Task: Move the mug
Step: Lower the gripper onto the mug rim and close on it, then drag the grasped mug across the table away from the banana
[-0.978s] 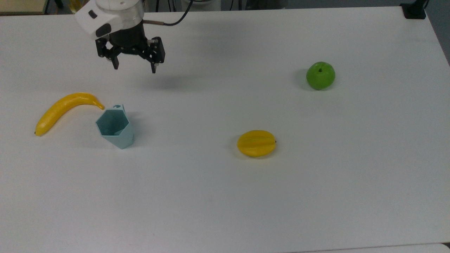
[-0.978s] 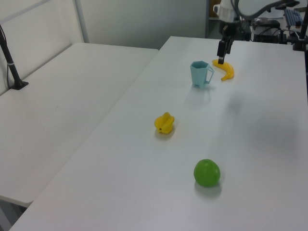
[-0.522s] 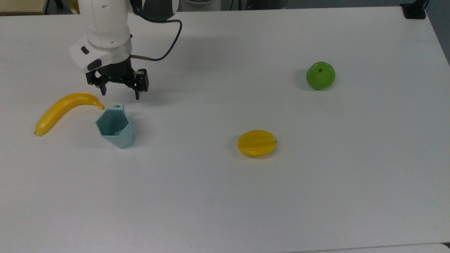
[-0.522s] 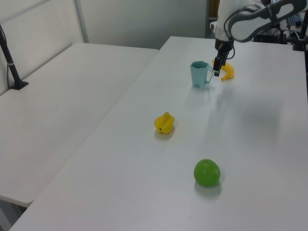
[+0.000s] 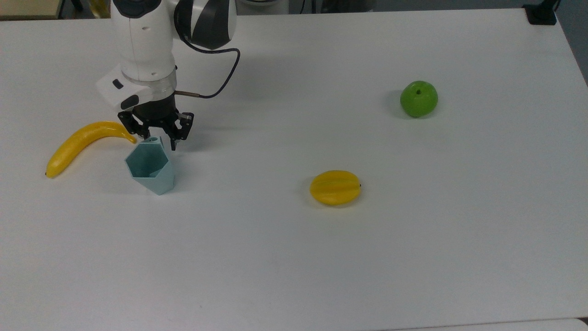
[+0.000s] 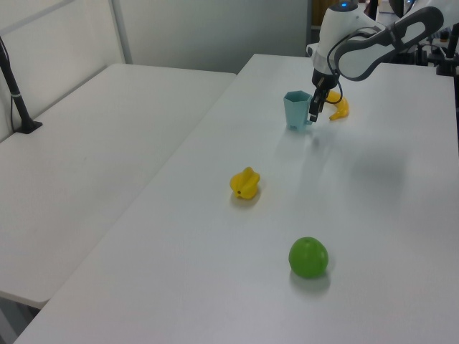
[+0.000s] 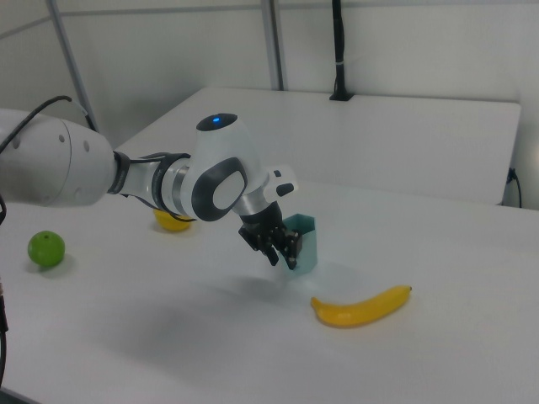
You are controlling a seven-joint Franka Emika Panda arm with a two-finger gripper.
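My gripper is at the handle [image 6: 310, 120], and the mug's body [image 6: 296, 110] is all to one side. The mug will tip away from my gripper when I carry it.
The mug [image 5: 150, 168] is a pale teal faceted cup standing upright on the white table [image 5: 294, 257], near the top view's left. Its small handle tab points toward the arm. My gripper [image 5: 156, 139] has come down at that handle, half closed, with one finger on each side of the tab. The left view shows the gripper [image 6: 313, 113] against the right side of the mug [image 6: 295, 109]. From the right view, the gripper [image 7: 282, 252] partly covers the mug [image 7: 305, 241].
A yellow banana [image 5: 85, 142] lies just to the top view's left of the mug, its tip close to my fingers. A yellow star fruit [image 5: 335, 187] sits mid-table and a green apple [image 5: 418, 98] at the far right. A second white table [image 6: 93, 143] adjoins.
My gripper has dropped from well above the table and moved toward the mug, ending around its handle tab. The mug and the fruits have not moved.
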